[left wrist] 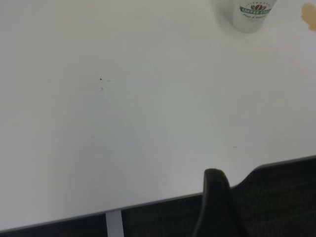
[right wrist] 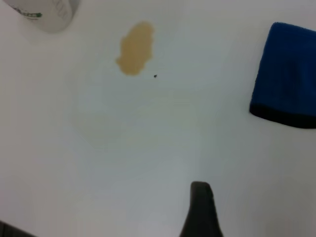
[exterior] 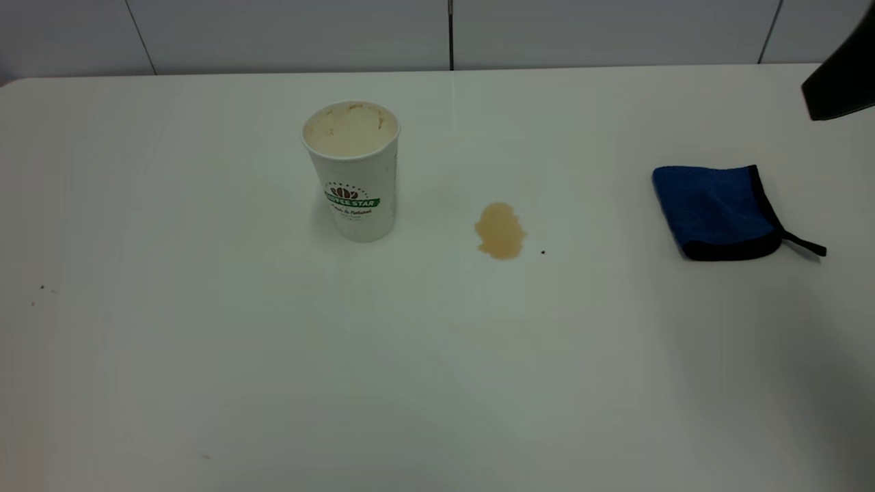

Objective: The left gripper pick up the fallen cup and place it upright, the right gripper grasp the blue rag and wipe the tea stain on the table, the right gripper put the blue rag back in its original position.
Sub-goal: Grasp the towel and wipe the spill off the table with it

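Observation:
The robot will get the coffee stain off cleanly when it wipes with the blue rag, because the coffee stain lies as an even pool with rounded edges.
The white cup with the green "COFFEE STAR" band stands upright on the table, left of centre, with its coffee-stained inside showing. It also shows in the left wrist view and in the right wrist view. The light-brown coffee stain lies to the right of the cup; it also shows in the right wrist view. The folded blue rag lies flat at the right, also in the right wrist view. The left gripper hangs over the table's near edge, far from the cup. The right gripper is above the table, clear of the rag.
A black part of the right arm shows at the top right, above the rag. A tiny dark speck lies just right of the stain. Tiny specks lie at the far left. A tiled wall runs behind the table.

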`<state>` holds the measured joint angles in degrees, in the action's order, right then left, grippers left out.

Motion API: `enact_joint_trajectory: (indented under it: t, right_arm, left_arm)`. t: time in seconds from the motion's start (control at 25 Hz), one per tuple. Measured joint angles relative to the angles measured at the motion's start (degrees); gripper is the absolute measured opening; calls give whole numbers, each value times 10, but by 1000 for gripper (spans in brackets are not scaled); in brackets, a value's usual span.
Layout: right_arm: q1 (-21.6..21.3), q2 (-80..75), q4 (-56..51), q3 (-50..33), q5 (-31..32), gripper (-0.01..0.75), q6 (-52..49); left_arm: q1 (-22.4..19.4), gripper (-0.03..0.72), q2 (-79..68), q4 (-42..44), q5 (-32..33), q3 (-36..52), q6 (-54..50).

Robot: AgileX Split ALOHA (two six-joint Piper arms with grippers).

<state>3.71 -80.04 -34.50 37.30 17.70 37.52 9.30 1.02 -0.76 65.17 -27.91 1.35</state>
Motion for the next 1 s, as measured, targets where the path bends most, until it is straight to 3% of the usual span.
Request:
enact_joint_trajectory:
  t: [0.56, 1.0]
  right_arm:
    - [-13, -447, -3, 278, -102, 598, 131]
    - [-42, -592, -4, 392, -158, 592, 181]
  left_arm:
    - [0, 518, 0, 0, 0, 0, 0]
    - [0, 518, 0, 0, 0, 0, -1]
